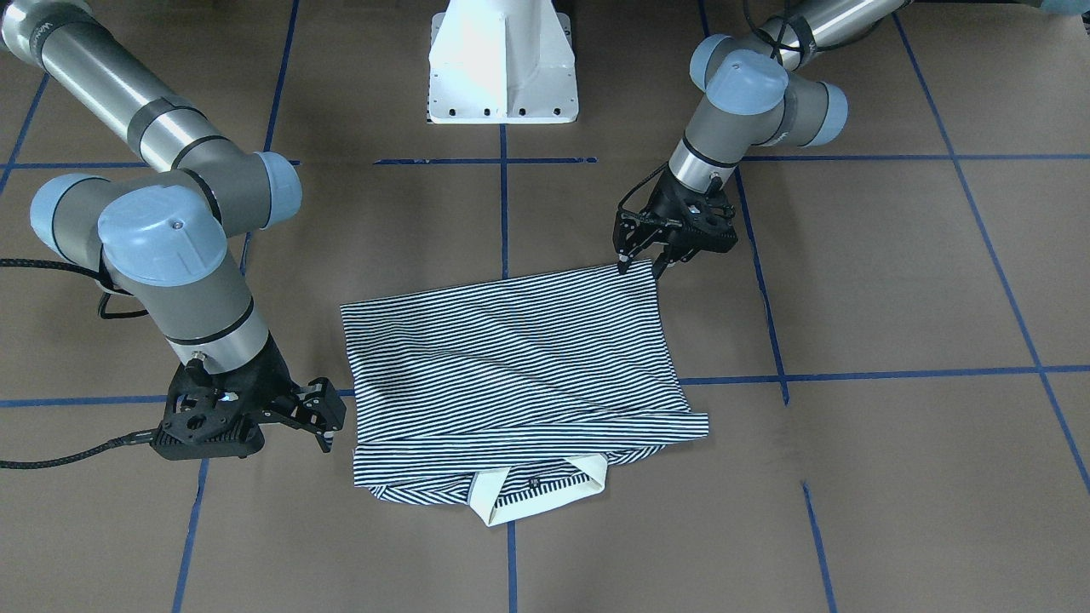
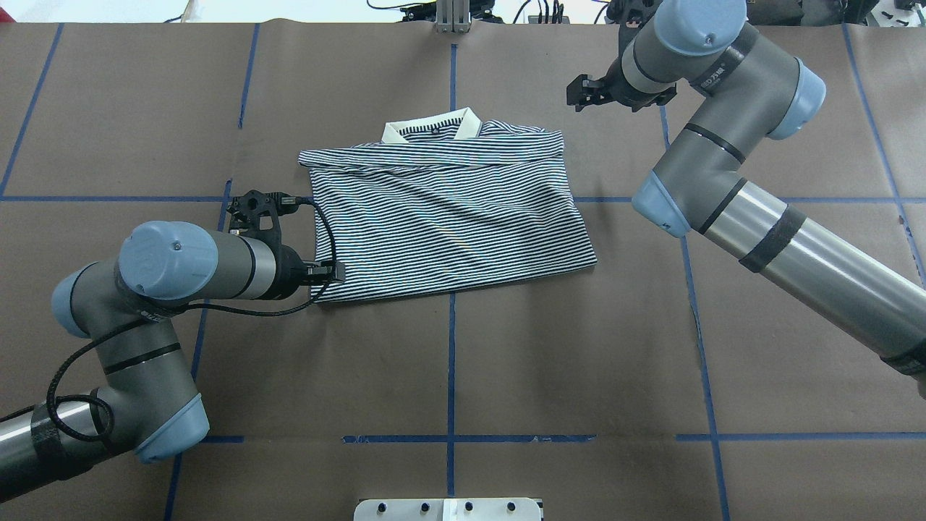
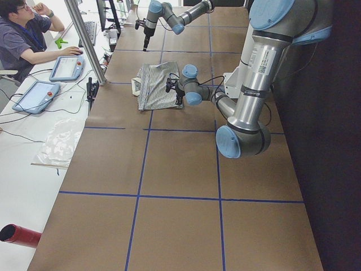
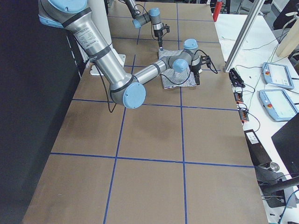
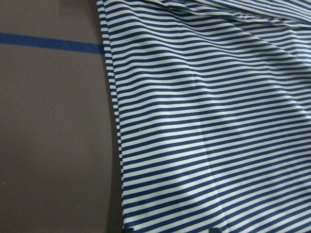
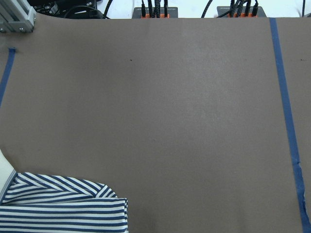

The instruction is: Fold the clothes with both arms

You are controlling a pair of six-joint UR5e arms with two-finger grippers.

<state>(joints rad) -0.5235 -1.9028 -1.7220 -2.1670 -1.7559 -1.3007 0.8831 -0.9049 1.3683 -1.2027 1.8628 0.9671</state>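
I expect the whole shirt point(image 1: 516, 363) to swing around still folded when I pull its corner, because the striped polo shirt's layers lie flat together point(image 5: 112, 82) along the shirt's edge.
The striped polo shirt point(image 1: 511, 358) lies folded into a rough rectangle on the brown table, its cream collar point(image 1: 545, 494) on the far side from the robot. My left gripper point(image 1: 641, 266) points down at the shirt's near corner. Its fingers are apart, and it looks open, with one tip touching the hem. The left wrist view is filled by striped cloth point(image 5: 209, 121) and its edge. My right gripper point(image 1: 330, 421) hangs open beside the shirt's collar-end corner, just clear of the cloth. The right wrist view catches only a corner of the shirt and part of its collar.
The white pedestal base point(image 1: 502, 64) stands at the robot's side of the table. Blue tape lines point(image 2: 450, 340) grid the brown surface. A person point(image 3: 28, 39) sits at a side desk with teach pendants point(image 3: 67, 66) beyond an aluminium post point(image 3: 84, 39).
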